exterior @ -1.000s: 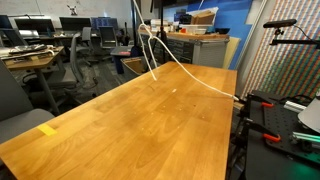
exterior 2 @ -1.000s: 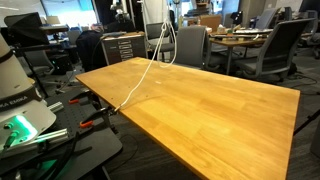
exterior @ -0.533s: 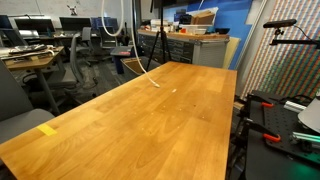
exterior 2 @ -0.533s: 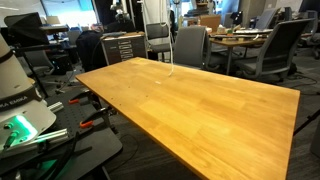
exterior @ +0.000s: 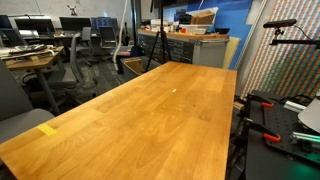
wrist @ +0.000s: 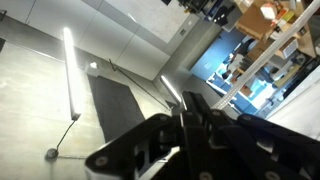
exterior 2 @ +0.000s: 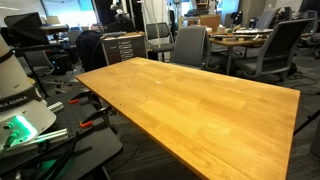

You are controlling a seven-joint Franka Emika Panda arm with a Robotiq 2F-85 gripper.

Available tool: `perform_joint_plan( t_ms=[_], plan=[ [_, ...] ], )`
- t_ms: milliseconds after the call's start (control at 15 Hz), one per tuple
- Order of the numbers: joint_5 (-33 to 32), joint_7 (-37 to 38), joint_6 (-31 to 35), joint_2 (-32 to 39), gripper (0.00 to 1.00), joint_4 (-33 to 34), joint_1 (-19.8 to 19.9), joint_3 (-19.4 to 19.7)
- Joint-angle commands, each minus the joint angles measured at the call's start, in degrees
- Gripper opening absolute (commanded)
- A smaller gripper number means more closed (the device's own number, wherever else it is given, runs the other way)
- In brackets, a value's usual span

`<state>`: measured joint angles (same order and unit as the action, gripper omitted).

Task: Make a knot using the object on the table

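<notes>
My gripper should swing back down and lay the white cord [exterior: 122,30] across the wooden table [exterior: 180,76], because the cord hangs in the air past the table's far edge.
The wooden table [exterior: 150,120] lies bare in both exterior views [exterior 2: 200,100]; no white cord rests on it. A thin pale line [exterior: 125,25] hangs past the table's far edge and may be the cord. The gripper is above the top of both exterior views. In the wrist view the gripper [wrist: 190,100] points up towards the ceiling, its dark fingers pressed together. A thin white cord [wrist: 140,82] runs from the upper right into the fingertips. The cord's ends are not visible.
A yellow tape mark [exterior: 46,129] sits near the table's near corner. Office chairs [exterior 2: 190,45] and grey desks [exterior: 30,60] stand beyond the table. Dark equipment with red clamps [exterior: 270,125] is at one side. A white robot base [exterior 2: 15,85] stands by the table.
The cord was draped from above down to the table edge, then swung clear with only its tip near the top. Now it is fully off the table.
</notes>
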<state>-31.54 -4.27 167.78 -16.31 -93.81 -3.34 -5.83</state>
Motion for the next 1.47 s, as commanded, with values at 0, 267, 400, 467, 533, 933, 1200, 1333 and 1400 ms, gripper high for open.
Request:
perform_joint_plan(
  t_ms=[0, 267, 400, 467, 533, 933, 1200, 1333, 1400],
  plan=[
    [-4.41, 10.46, 9.29, 1.85, 0.02, 2.92, 6.05, -2.12],
    [-5.57, 18.18, 15.99, 2.13, 0.02, 3.97, 12.28, -3.89],
    [-3.26, 18.78, 17.92, 1.61, 0.02, 3.19, 11.82, -3.38],
    [-3.01, 18.68, 15.88, 1.4, 0.02, 2.66, 11.44, -3.31],
    [-3.1, 18.85, 14.39, 1.49, 0.02, 2.44, 11.5, -3.32],
    [-17.4, 22.92, 4.54, 4.12, 0.02, -6.73, 17.9, -5.99],
    [-31.15, 26.94, -1.26, 5.66, 0.02, -11.55, 21.93, -6.22],
    [-33.71, 26.0, -7.62, 5.86, 0.02, -12.92, 21.98, -6.65],
    [-34.53, 25.59, -11.35, 5.71, 0.02, -13.25, 21.7, -6.95]
  ],
)
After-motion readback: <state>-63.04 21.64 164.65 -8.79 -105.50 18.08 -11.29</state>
